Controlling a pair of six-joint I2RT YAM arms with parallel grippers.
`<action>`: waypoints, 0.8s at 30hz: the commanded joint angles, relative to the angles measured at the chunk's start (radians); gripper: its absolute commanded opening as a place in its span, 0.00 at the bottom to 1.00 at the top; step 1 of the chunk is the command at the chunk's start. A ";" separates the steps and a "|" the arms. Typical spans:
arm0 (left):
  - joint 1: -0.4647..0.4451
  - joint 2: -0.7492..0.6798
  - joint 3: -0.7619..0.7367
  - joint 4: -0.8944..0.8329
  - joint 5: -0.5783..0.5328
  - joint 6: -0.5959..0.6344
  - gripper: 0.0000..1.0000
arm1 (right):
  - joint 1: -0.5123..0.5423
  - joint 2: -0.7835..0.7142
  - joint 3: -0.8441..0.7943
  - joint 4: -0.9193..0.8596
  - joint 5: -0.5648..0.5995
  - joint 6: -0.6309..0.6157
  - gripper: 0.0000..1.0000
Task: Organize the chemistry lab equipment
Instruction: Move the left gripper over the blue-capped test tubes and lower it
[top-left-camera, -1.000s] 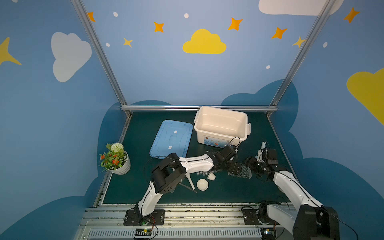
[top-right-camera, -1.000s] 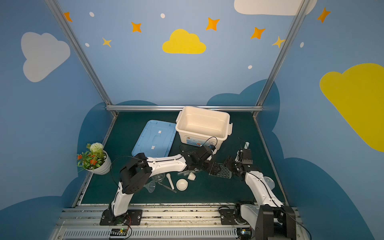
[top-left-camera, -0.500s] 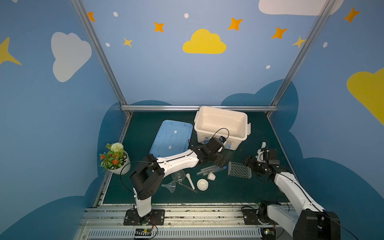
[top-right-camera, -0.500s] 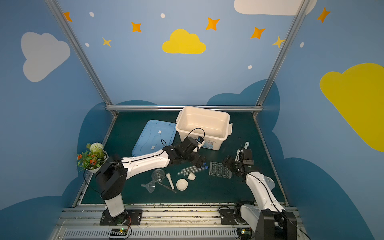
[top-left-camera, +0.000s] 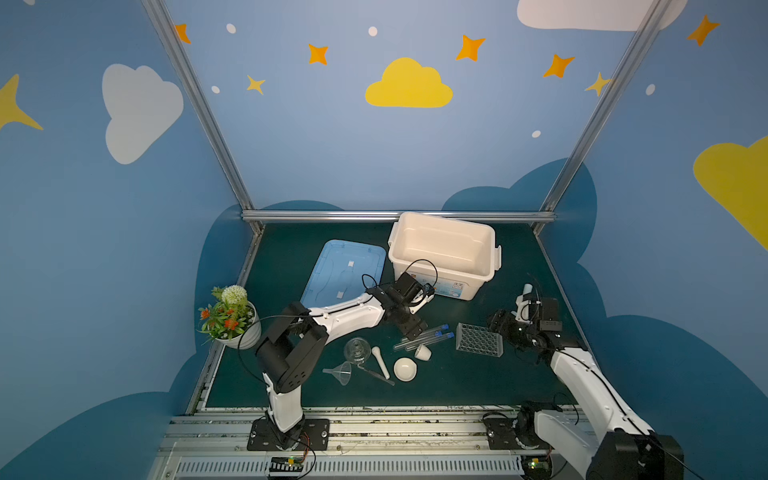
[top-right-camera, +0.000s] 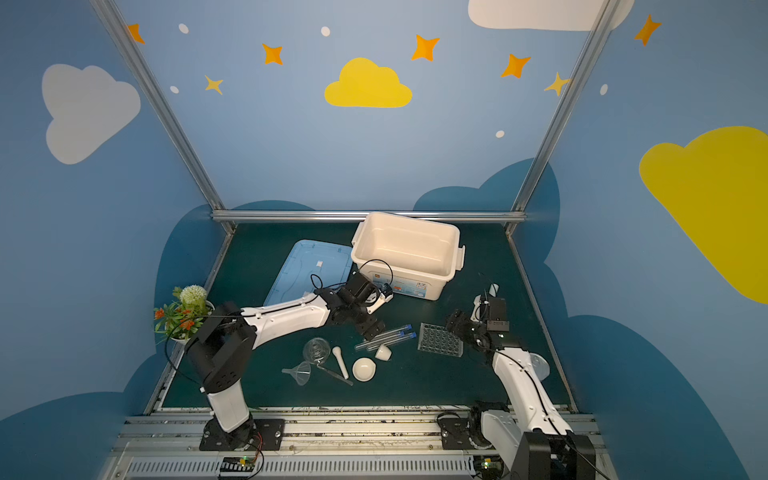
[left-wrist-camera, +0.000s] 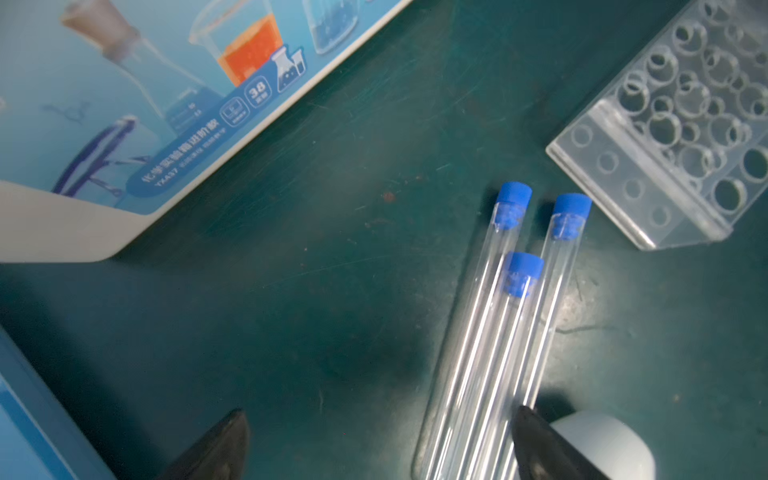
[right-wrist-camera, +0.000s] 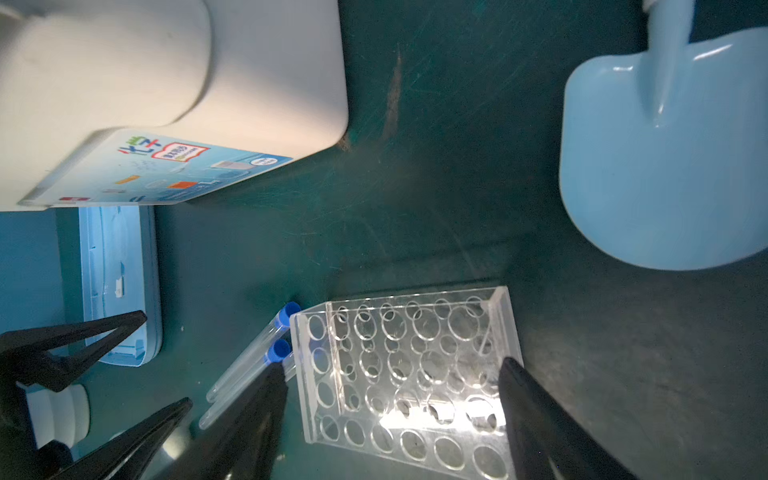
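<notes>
The test tubes lie packed together (top-left-camera: 425, 337) beside my left gripper, so my left gripper should draw the bin-side tube (top-left-camera: 432, 329) clear and offer its cap to my right gripper.
Three clear blue-capped test tubes (top-left-camera: 424, 336) (left-wrist-camera: 498, 332) lie side by side on the green mat. My left gripper (top-left-camera: 410, 329) (left-wrist-camera: 378, 419) hangs open over their closed ends, empty, one fingertip (left-wrist-camera: 525, 419) right beside them. The clear holed rack (top-left-camera: 478, 340) (right-wrist-camera: 407, 374) stands on the mat just right of the caps. My right gripper (top-left-camera: 500, 325) (right-wrist-camera: 390, 368) is open above the rack's near end, not gripping it. In front lie the glass flask (top-left-camera: 357, 349), funnel (top-left-camera: 343, 372), white pestle (top-left-camera: 380, 361), tweezers (top-left-camera: 376, 374), bowl (top-left-camera: 405, 369) and tipped cup (top-left-camera: 423, 353).
An open white bin (top-left-camera: 457, 286) stands at the back with its blue lid (top-left-camera: 345, 270) flat beside it. A potted flower plant (top-left-camera: 228, 316) sits at the left edge. A pale blue scoop (top-left-camera: 527, 291) (right-wrist-camera: 665, 166) lies behind my right gripper.
My left gripper has drawn back leftward from the rack to the test tubes. The rack now stands alone on the mat, and my right gripper has opened wider and backed off slightly.
</notes>
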 joint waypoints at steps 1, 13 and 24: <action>0.015 -0.010 0.006 -0.027 0.042 0.064 0.98 | -0.006 -0.012 -0.011 0.019 0.008 -0.019 0.81; 0.016 0.048 0.019 -0.050 0.099 0.104 0.89 | -0.010 0.023 -0.010 0.027 -0.010 -0.010 0.81; 0.017 0.094 0.055 -0.080 0.148 0.107 0.83 | -0.010 0.049 -0.004 0.025 -0.018 0.005 0.81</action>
